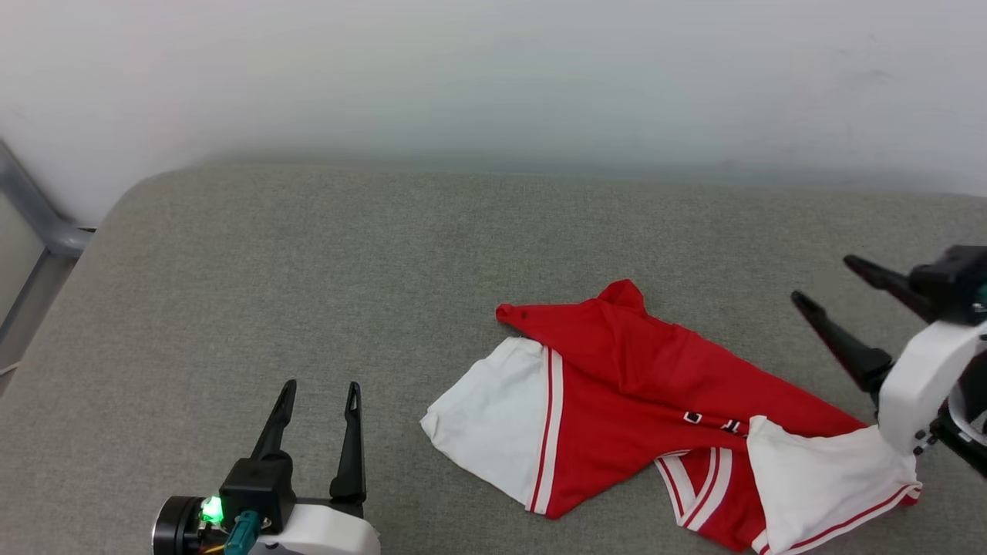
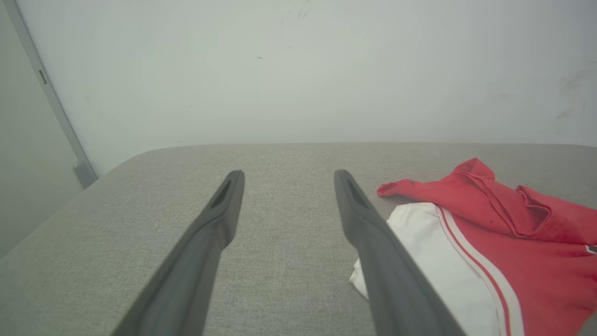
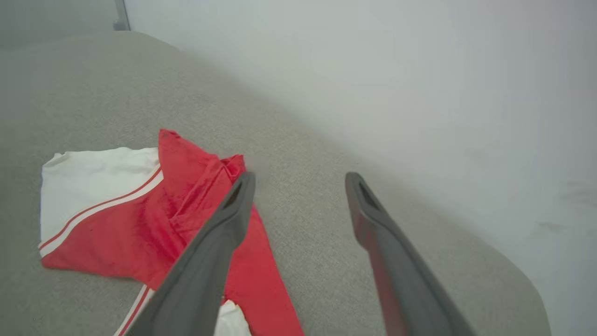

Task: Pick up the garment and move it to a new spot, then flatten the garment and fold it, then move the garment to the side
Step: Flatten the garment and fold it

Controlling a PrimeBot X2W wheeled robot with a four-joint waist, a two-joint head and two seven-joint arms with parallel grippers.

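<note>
Cut-off lettering (image 1: 693, 417) can be seen along the edge of the bunched red fold (image 1: 658, 361), so I should expect to find more lettering hidden beneath the fold when I lift.
The garment (image 1: 640, 385), red with white sleeves and striped trim, lies crumpled and partly folded over itself on the grey cushioned surface (image 1: 308, 270), right of centre. My left gripper (image 1: 320, 393) stands open at the lower left, well clear of the garment's white sleeve (image 1: 490, 416). My right gripper (image 1: 829, 281) is open at the right edge, raised just beyond the garment's right end, nothing between its fingers. The left wrist view has the garment (image 2: 513, 233) to the right of my open left gripper (image 2: 287, 175). In the right wrist view the garment (image 3: 140, 214) lies left of and below my open right gripper (image 3: 298, 177).
A pale wall (image 1: 493, 77) runs along the far edge of the surface. A grey metal frame (image 1: 38, 216) stands at the far left beside the rounded corner. Bare grey surface stretches across the left half and behind the garment.
</note>
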